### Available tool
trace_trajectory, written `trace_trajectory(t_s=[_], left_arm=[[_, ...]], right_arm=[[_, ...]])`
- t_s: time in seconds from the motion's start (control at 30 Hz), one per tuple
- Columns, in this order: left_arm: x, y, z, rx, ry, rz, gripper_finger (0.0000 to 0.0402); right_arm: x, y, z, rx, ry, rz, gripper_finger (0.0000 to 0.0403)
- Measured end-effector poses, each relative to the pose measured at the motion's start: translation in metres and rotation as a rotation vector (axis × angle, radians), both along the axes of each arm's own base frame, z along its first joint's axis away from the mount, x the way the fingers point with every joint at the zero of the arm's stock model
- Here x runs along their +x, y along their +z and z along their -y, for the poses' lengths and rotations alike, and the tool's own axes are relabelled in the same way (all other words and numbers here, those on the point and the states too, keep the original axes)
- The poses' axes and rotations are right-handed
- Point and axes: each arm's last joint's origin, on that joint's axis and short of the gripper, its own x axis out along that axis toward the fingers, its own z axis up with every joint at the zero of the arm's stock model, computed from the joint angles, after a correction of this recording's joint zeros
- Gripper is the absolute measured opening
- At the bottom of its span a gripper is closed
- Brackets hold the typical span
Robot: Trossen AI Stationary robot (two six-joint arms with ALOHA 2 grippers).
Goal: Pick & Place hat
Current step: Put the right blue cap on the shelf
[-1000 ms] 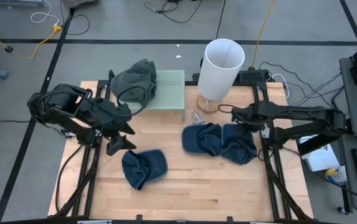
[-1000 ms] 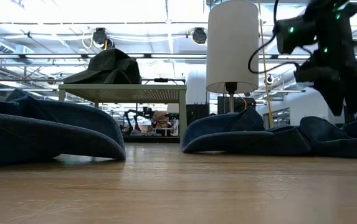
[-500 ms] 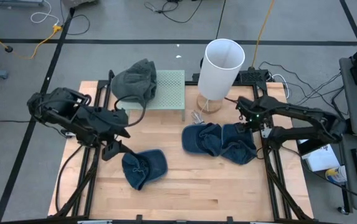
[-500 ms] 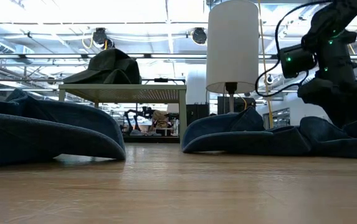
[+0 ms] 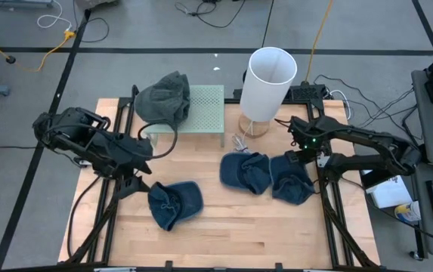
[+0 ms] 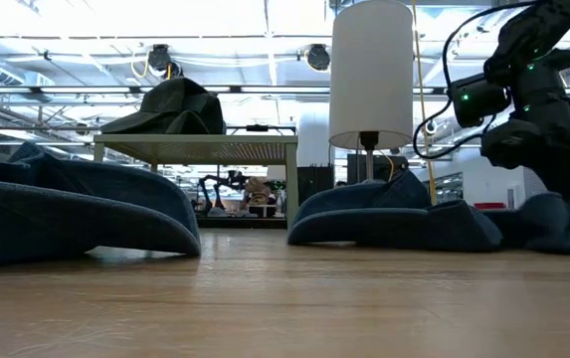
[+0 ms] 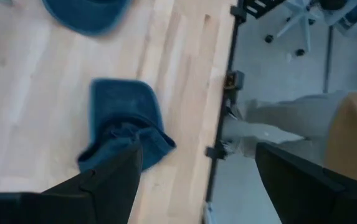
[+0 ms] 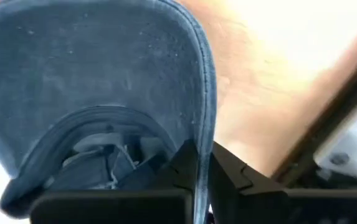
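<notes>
Next, my left gripper takes the blue hat in my right gripper point(image 5: 292, 184) in midair, because the green stand point(image 5: 205, 107) is by my left arm, across from the hat.
Three blue hats lie on the wooden table: one near the front left point(image 5: 174, 204), one in the middle point(image 5: 244, 171), one to its right point(image 5: 292, 180). My right gripper point(image 5: 301, 156) points down and is shut on the right hat point(image 8: 97, 81). My left gripper point(image 5: 134, 180) hangs open above the table just left of the front-left hat point(image 7: 125, 127), touching nothing. A dark green hat point(image 5: 165, 98) rests on a green perforated stand point(image 5: 205, 113) at the back. My right gripper pinches the stitched edge of the right hat's brim point(image 8: 207, 127) between its two fingers point(image 8: 184, 168). The fingers come from above, pointing down. The hat still lies on the table point(image 6: 553, 224), its far edge up at the fingers.
A white lamp point(image 5: 270, 74) stands at the back, right of the stand. Bare wood lies along the table's near edge point(image 5: 261, 242). Cables and a desk sit beyond the table's right side.
My right gripper has swung toward the table's right edge, sunk down and taken hold of the right blue hat. That hat has been drawn a little away from the middle one. My left gripper has drifted slightly toward the near edge.
</notes>
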Motion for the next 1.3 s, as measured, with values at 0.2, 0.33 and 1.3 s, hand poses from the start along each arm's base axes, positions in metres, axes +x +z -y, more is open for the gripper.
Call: trace_trajectory(t_s=[0.2,0.33,1.3], left_arm=[[0.000,0.000,0.001,-0.036,-0.007,-0.017,0.0293],[0.000,0.000,0.001,-0.034,-0.007,-0.016,0.0282],[0.001,0.001,0.000,-0.096,0.170,-0.041,0.0294]], right_arm=[[-0.003,0.039,-0.004,-0.036,0.007,0.004,0.0005],[0.000,0.086,-0.010,-0.100,0.045,0.095,0.0005],[0.091,0.270,-0.106,-0.649,0.836,1.171,0.0005]])
